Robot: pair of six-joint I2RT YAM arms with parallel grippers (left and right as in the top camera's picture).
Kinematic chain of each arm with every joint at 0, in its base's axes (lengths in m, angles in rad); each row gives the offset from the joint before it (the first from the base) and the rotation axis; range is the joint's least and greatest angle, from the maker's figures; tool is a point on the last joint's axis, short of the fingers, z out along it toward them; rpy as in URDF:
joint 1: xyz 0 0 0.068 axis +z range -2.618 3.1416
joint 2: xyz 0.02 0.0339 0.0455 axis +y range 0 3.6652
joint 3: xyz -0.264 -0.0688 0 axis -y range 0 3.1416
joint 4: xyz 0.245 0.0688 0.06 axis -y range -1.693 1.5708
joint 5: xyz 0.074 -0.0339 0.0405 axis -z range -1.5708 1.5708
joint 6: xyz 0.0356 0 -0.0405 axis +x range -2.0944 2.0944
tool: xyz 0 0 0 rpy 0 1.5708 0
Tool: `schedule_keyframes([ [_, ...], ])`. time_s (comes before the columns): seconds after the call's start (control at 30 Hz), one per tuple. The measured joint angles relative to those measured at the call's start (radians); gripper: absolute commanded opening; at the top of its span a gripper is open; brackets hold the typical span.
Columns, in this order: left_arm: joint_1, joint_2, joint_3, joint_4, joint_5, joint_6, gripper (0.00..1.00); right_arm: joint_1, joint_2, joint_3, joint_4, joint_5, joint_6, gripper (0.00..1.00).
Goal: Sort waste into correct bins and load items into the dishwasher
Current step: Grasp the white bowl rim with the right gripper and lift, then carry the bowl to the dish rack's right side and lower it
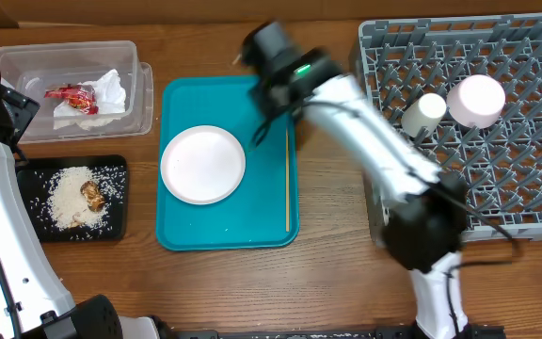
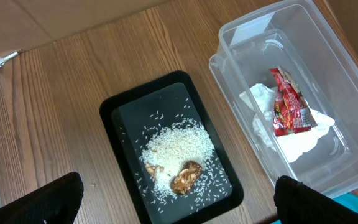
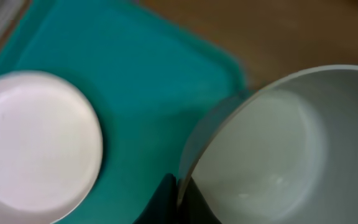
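My right gripper keeps carrying the white bowl point(image 3: 221, 128) by its rim until the bowl rests among the rack's pegs point(image 1: 529, 122) beside the round white dish, because those pegs are free.
In the right wrist view my right gripper point(image 3: 178, 186) is shut on the rim of a white bowl point(image 3: 272, 143), one finger inside and one outside. It is over the far right corner of the teal tray point(image 3: 154, 93). A small white plate point(image 1: 203, 165) lies on that tray, and a thin wooden stick point(image 1: 288, 179) lies along its right edge. My left gripper point(image 2: 176, 202) hangs wide open above the black tray point(image 2: 123, 106), which holds rice point(image 2: 176, 146) and a brown food bit point(image 2: 186, 176). The clear tub point(image 2: 328, 74) holds a red wrapper point(image 2: 289, 106) and a white napkin point(image 2: 294, 140).
The grey dish rack point(image 1: 506, 179) fills the right side, with a small white cup point(image 1: 423, 115) and a round white dish point(image 1: 476, 100) in it. In the overhead view my right arm point(image 1: 374, 151) reaches from the rack's front edge across to the teal tray and hides the bowl.
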Motion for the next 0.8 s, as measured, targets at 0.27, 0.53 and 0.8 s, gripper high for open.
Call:
schedule_keyframes([
  [0.27, 0.000, 0.000, 0.000, 0.000, 0.000, 0.000, 1.00, -0.525, -0.230, 0.036, -0.077, -0.188, 0.145, 0.04],
  [0.53, 0.000, 0.000, 0.000, 0.000, 0.000, 0.000, 1.00, -1.111, -0.202, -0.092, -0.051, -0.735, 0.099, 0.04],
  [0.8, 0.000, 0.000, 0.000, 0.000, 0.000, 0.000, 1.00, -1.340, -0.176, -0.445, 0.221, -1.270, 0.009, 0.04],
])
